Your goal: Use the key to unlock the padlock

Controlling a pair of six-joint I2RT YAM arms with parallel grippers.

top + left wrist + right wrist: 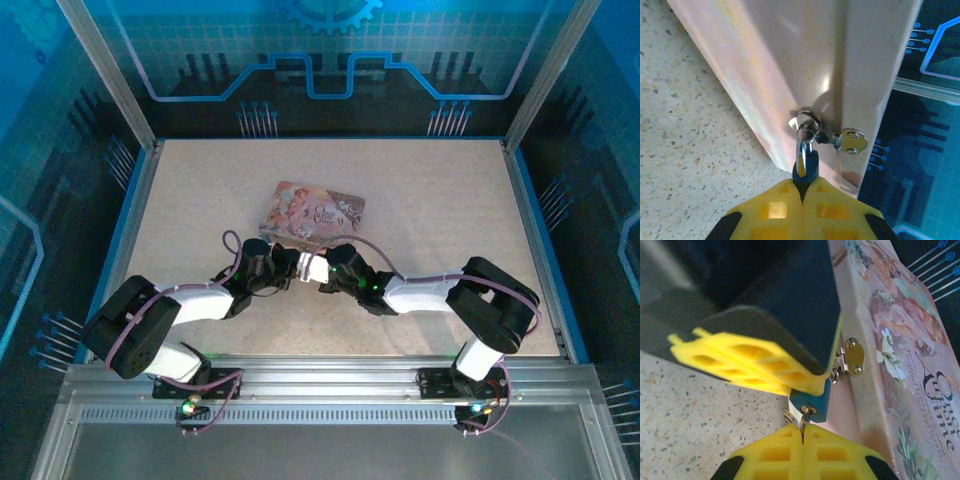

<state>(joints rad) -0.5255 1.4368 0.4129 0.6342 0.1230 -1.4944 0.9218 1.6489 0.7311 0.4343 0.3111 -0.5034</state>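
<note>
I should release the padlock and turn the box by its far corner (pixel 281 186) with my left gripper, as the box's hasp side (pixel 854 141) faces the near edge of the table, not my right arm.
The padlock (pixel 812 399) looks dark teal with a pale side. It hangs by its shackle (pixel 802 145) from the hasp of the pink picture box (pixel 315 212). My left gripper (pixel 804 181) is shut on the padlock's body, and its yellow fingers (pixel 755 365) reach in from the upper left in the right wrist view. The key (pixel 806 419) sits in the keyhole on the padlock's underside, with a thin key ring (pixel 792 418) beside it. My right gripper (pixel 803 429) is shut on the key's head. In the top view both grippers (pixel 305 268) meet at the box's near edge.
The box's metal hasp plate (pixel 852 141) is screwed to its side wall. The box lies on the speckled table (pixel 420 200), with blue-lit enclosure walls (pixel 320 60) all round. Both arms stretch low across the near half of the table.
</note>
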